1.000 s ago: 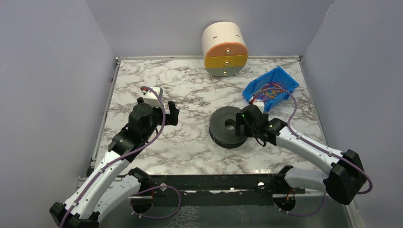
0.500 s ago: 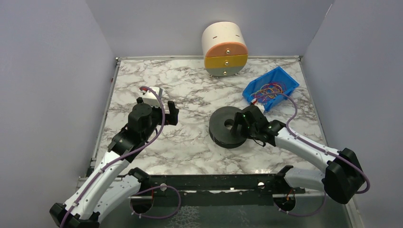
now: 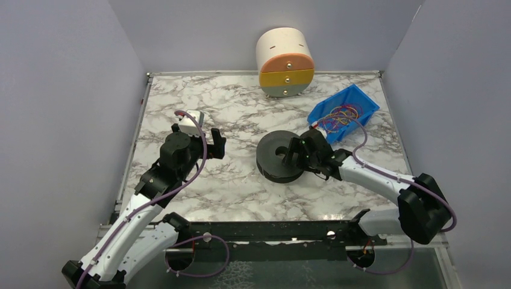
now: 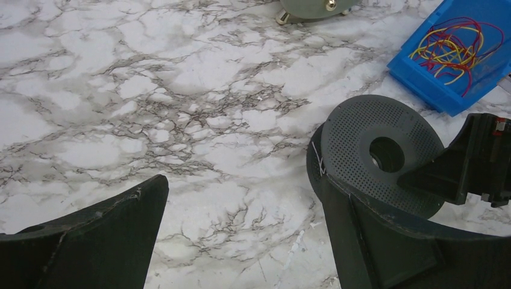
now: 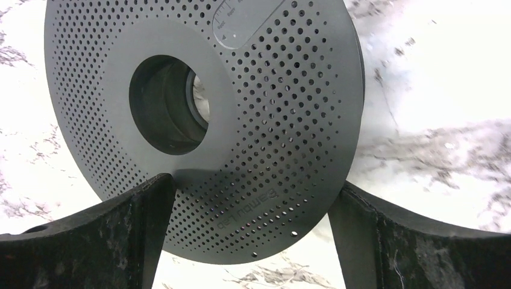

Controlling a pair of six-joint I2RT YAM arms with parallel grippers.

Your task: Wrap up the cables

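I should use my right gripper to push the black spool [image 3: 274, 144] toward my left gripper and then pull the bin [image 3: 349, 110] closer, because the spool is lying where the blue bin has to come.
A black perforated spool [image 3: 276, 158] lies flat at the table's middle; it also shows in the left wrist view [image 4: 373, 144] and in the right wrist view [image 5: 253, 90]. My right gripper [image 3: 299, 153] is open, its left finger over the spool's top flange and its right finger beside the rim [image 5: 252, 186]. A tangle of red and yellow cables [image 3: 339, 114] lies in the blue bin [image 3: 363, 96], also seen in the left wrist view [image 4: 455, 45]. My left gripper [image 3: 200, 139] is open and empty above bare marble, left of the spool [image 4: 247, 186].
A round cream, orange, yellow and grey drawer unit [image 3: 285, 57] stands at the back edge. The blue bin [image 4: 422, 75] sits at the back right. Grey walls close three sides. The arms' black base rail [image 3: 265, 232] runs along the near edge.
My right gripper has moved left, and the spool has slid left with it. My left arm has shifted only slightly.
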